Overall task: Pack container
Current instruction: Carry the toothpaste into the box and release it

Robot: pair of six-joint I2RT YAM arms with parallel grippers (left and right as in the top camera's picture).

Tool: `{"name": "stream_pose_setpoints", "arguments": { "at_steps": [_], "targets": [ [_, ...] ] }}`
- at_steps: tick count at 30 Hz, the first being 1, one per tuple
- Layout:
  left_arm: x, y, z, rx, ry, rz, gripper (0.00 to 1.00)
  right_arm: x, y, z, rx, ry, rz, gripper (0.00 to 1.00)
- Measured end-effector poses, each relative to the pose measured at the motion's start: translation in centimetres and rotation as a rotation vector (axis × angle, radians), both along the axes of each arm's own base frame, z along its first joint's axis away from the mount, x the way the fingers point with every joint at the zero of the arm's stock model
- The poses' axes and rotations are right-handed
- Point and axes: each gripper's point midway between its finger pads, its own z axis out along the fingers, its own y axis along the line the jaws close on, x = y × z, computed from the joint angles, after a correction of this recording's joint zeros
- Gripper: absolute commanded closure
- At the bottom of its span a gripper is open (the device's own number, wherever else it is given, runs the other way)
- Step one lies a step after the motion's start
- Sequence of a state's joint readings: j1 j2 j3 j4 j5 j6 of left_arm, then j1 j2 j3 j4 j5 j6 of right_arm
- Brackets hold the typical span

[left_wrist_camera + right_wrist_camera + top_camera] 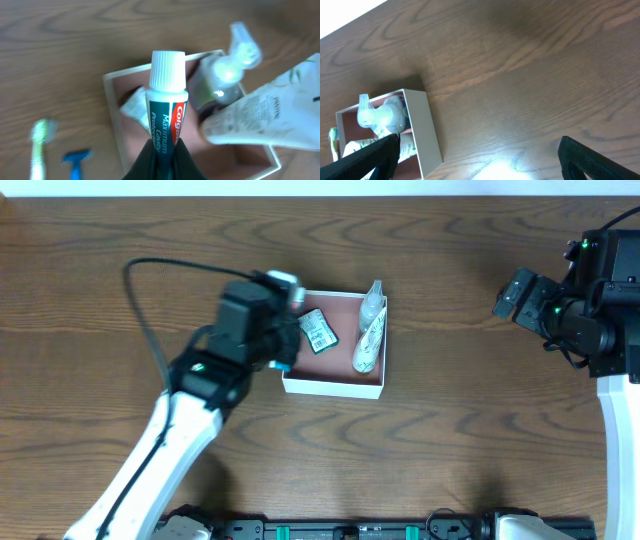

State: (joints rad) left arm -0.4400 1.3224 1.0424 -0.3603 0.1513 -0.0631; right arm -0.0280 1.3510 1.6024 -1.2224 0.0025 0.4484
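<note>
The Colgate toothpaste tube is pointing along the container's side [115, 115], so my left gripper should go on lowering it next to the green packet [318, 331] until it is inside.
The container [334, 385] is a shallow white-walled box with a reddish-brown inside, at the table's middle. In it lie a clear spray bottle [372, 302], a white tube [367, 346] and a green packet [320, 332]. My left gripper [290, 310] is shut on a Colgate toothpaste tube [167, 107] and holds it, white cap forward, over the container's left wall [114, 107]. The left wrist view also shows the bottle [225, 75], the white tube [272, 117] and my left gripper's jaws [167, 160]. My right gripper [512, 295] is open and empty, far right of the container [422, 130].
A green-bristled toothbrush [39, 145] and a blue razor [76, 161] lie on the wood table just left of the container, mostly under my left arm in the overhead view. The right arm's forearm and wrist are at the right edge.
</note>
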Motion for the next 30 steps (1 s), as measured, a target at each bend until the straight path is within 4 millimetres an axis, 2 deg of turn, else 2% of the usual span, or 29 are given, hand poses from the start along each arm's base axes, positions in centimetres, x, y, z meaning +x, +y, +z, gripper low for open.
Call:
{"name": "stream_pose_setpoints", "arguments": {
  "at_steps": [4,7,11,14,22,25,28,30],
  "targets": [
    [0.9,-3.1,-2.3,-0.001,0.015,-0.05,0.94,0.0,0.0,0.0,0.0,0.0,0.0,0.01],
    [1.5,-4.0,-4.6,0.025,0.042,-0.053,0.94,0.0,0.0,0.0,0.0,0.0,0.0,0.01],
    [2.5,-4.2,-7.6,0.062,0.076,-0.038,0.94,0.0,0.0,0.0,0.0,0.0,0.0,0.01],
    [2.8,-4.1,-9.1,0.087,0.099,-0.027,0.94,0.0,0.0,0.0,0.0,0.0,0.0,0.01],
    [2.0,-2.6,-10.8,0.136,0.171,0.036,0.92,0.0,0.0,0.0,0.0,0.0,0.0,0.01],
    [2.0,-1.5,-11.1,0.175,0.178,0.092,0.83,0.0,0.0,0.0,0.0,0.0,0.0,0.01],
    [2.2,-0.9,-11.1,0.19,0.172,0.127,0.64,0.0,0.0,0.0,0.0,0.0,0.0,0.01],
    [2.4,-0.7,-11.1,0.196,0.167,0.139,0.58,0.0,0.0,0.0,0.0,0.0,0.0,0.01]
  ]
}}
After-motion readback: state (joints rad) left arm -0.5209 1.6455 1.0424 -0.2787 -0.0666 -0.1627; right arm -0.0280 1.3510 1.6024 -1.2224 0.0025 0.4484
